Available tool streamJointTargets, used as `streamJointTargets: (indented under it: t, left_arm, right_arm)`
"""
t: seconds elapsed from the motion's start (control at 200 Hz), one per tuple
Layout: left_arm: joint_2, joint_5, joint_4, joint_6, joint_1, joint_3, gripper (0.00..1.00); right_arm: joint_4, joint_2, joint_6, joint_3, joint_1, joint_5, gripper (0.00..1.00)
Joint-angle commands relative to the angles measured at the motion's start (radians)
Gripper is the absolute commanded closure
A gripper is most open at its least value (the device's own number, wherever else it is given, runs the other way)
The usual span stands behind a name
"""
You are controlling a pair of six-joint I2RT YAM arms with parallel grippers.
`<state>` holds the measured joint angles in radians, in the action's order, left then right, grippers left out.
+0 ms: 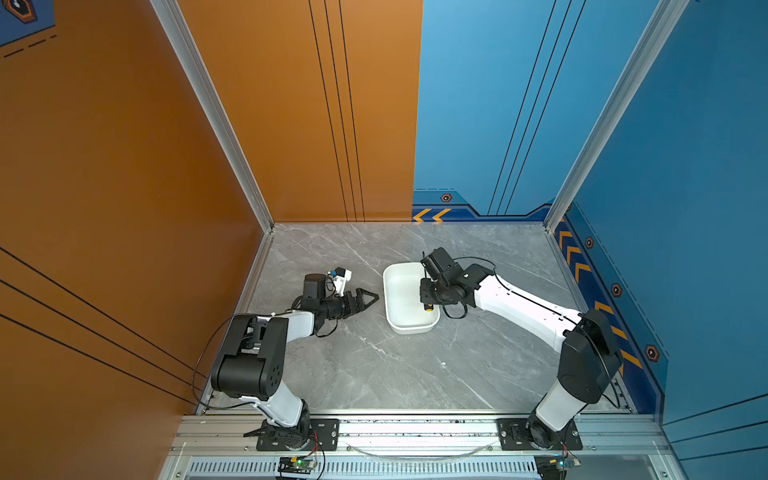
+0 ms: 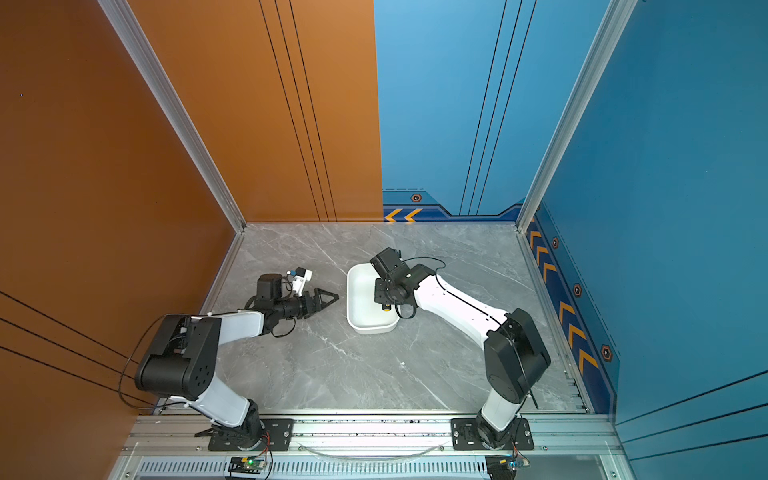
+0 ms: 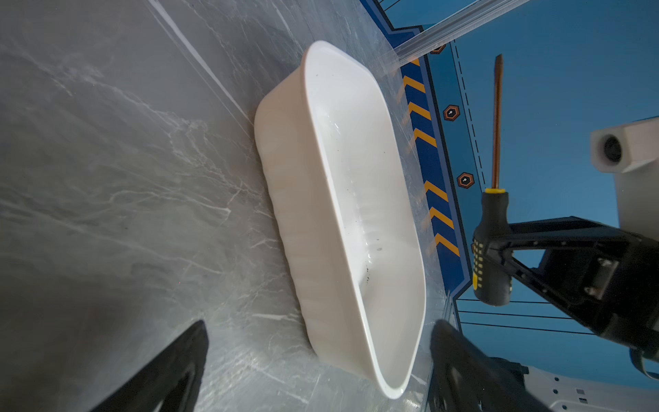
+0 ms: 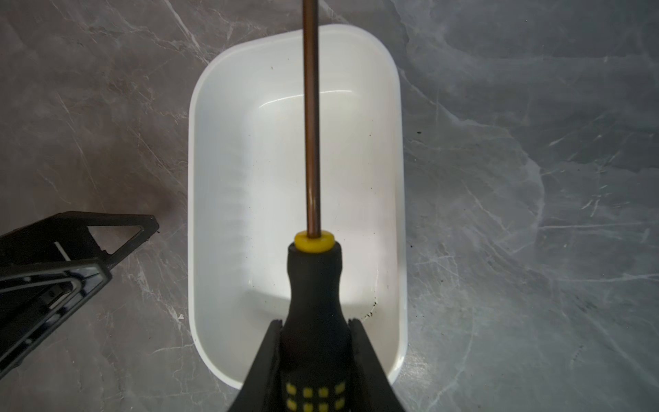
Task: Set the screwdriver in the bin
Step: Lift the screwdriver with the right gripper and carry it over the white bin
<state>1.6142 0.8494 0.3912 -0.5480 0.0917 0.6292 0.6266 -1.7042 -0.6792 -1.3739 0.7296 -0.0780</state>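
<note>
My right gripper keeps lowering the screwdriver [image 4: 312,151], which hangs level along the white bin's length, until it touches the bottom of the white bin [image 1: 409,300].
The white bin [image 1: 401,291] [image 2: 360,299] lies on the table's middle, long side running front to back. My right gripper [image 4: 315,323] is shut on the screwdriver [image 4: 313,285], fingers pinching its black, yellow-dotted handle. The tool hangs level above the bin [image 4: 249,160], shaft running along the bin's length. In both top views only its yellow end cap [image 1: 428,308] [image 2: 386,308] peeks out under the wrist. My left gripper [image 1: 373,297] [image 2: 333,297] [image 3: 319,323] stands open and empty, just left of the bin [image 3: 356,178]. The left wrist view shows the held screwdriver [image 3: 494,221] beyond the bin.
The grey marble table [image 1: 395,365] is boxed in by an orange wall [image 1: 124,208] on the left, a blue one on the right and a half orange, half blue one [image 1: 685,208] at the back. An aluminium rail [image 1: 415,428] carrying both arm bases runs along the front.
</note>
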Motion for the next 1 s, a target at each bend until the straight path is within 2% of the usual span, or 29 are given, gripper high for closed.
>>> streamJointTargets:
  t: [0.0,0.24,0.991]
  left_arm:
    - [-0.004,0.003,-0.013,-0.007,-0.004,0.0,0.02]
    - [0.001,0.002,-0.013,-0.006,-0.004,-0.001,0.02]
    - [0.01,0.002,-0.012,0.002,-0.008,-0.006,0.02]
  right_arm:
    - [-0.016,-0.033,-0.049,-0.041,0.032,-0.067,1.0]
    - [-0.018,-0.111,-0.051,-0.072,0.068,-0.072,1.0]
    - [-0.018,-0.257,-0.059,-0.108,0.067,-0.036,1.0]
